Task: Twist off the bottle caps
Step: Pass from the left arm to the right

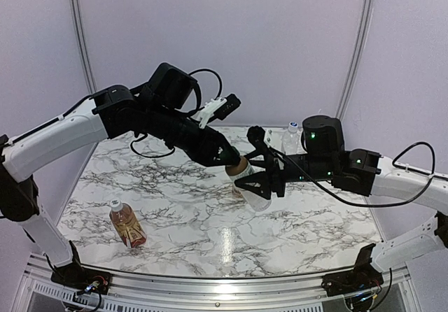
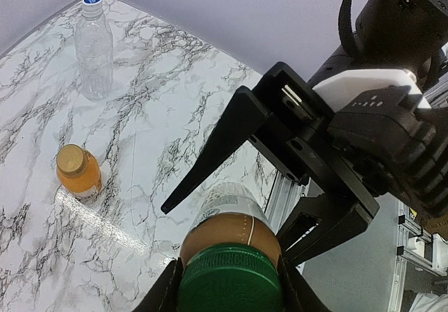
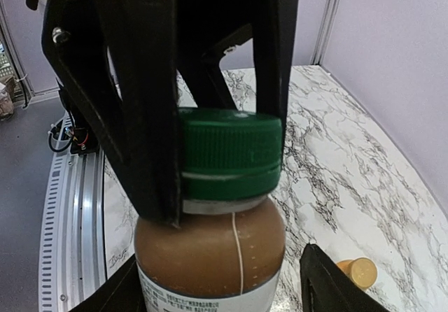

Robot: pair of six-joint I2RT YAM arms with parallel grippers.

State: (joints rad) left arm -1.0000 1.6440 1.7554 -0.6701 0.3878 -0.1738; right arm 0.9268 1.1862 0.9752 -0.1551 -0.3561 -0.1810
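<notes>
The dark green cap [image 3: 231, 151] has my left fingers reaching past it, so my right gripper should hold the bottle's body [image 3: 217, 245] while my left gripper moves back and takes the cap again.
My left gripper [image 1: 234, 165] is shut on the dark green cap [image 2: 229, 280] of a short bottle [image 1: 253, 194] with brown liquid and a white label, and holds it tilted above the table. The cap [image 3: 231, 151] sits on the bottle's neck between the left fingers [image 3: 147, 137]. My right gripper [image 1: 260, 180] is open, with its fingers on either side of the bottle's body [image 3: 210, 256]; a small gap shows at one finger [image 3: 329, 277].
The amber tea bottle [image 1: 127, 225] with a white cap lies at the front left. The orange juice bottle [image 2: 78, 173] with an orange cap stands on the marble table [image 1: 182, 207]. The tall clear bottle [image 2: 94, 46] with a white and blue cap stands at the back.
</notes>
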